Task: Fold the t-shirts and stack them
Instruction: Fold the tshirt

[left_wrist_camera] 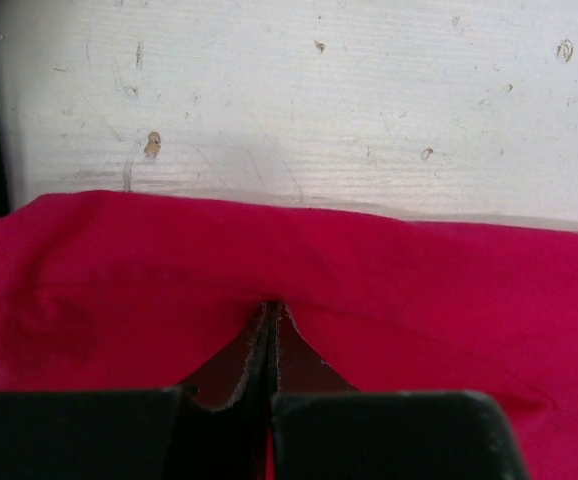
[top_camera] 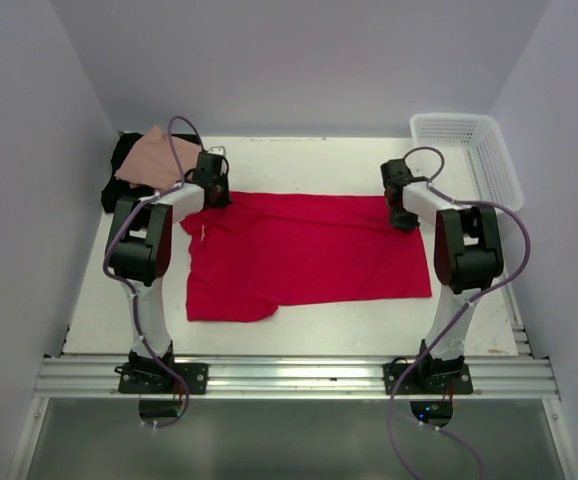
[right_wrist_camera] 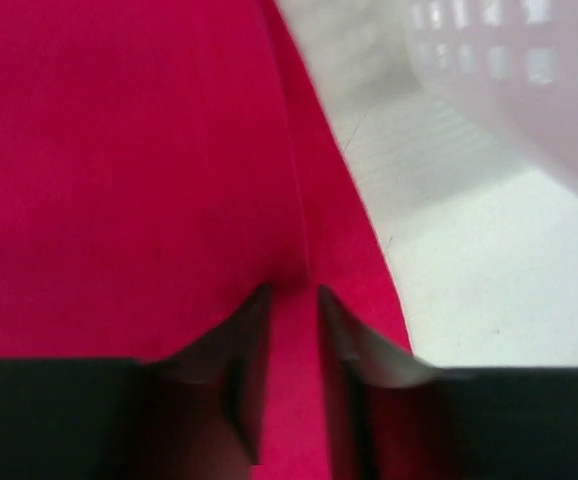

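My left gripper should take the flap's near edge and pull it toward the bar, because the red t-shirt's rumpled flap slants.
The bright red t-shirt lies spread flat across the middle of the table, one sleeve at the front left. My left gripper is at its far left edge; in the left wrist view the gripper is shut, with a pinch of the red t-shirt between its tips. My right gripper is at the shirt's far right corner. In the right wrist view the gripper has a narrow gap between its jaws, with the red t-shirt showing in and under that gap. The salmon-pink t-shirt lies on the black t-shirt at the back left.
A white lattice basket stands at the back right corner, close to the right gripper, and shows blurred in the right wrist view as the basket. White walls enclose the table on three sides. An aluminium rail runs along the near edge.
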`<state>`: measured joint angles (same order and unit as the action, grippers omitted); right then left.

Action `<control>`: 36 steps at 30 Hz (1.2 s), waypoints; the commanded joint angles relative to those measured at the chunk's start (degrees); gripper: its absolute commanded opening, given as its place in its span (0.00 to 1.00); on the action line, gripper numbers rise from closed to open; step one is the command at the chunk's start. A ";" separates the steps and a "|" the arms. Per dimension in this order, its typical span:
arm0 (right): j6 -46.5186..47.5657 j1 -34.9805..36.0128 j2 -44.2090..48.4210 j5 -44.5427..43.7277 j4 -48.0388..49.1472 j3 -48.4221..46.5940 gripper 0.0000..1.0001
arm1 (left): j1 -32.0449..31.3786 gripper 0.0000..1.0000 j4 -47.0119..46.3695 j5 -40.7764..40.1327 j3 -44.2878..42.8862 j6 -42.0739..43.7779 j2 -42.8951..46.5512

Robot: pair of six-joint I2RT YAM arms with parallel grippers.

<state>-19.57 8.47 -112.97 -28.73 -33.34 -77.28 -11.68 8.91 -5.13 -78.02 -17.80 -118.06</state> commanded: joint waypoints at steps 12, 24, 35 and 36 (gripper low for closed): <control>1.73 16.75 20.69 19.13 8.82 3.80 0.47 | -0.45 0.51 0.41 -3.48 6.65 -0.48 21.81; 6.74 24.75 1.88 37.26 2.85 -16.41 0.35 | 3.24 0.63 2.17 -0.15 8.75 -3.73 19.62; 5.77 25.28 6.35 35.33 6.53 -7.81 0.35 | 3.77 0.34 0.85 2.14 15.26 -14.44 20.59; 5.77 25.37 6.53 35.15 6.62 -7.11 0.35 | 3.77 0.29 1.02 1.18 15.61 -15.41 20.59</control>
<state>-14.46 34.04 -110.37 7.01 -27.75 -86.24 -8.12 11.46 -3.64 -63.75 -27.94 -98.59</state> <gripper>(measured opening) 0.346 0.328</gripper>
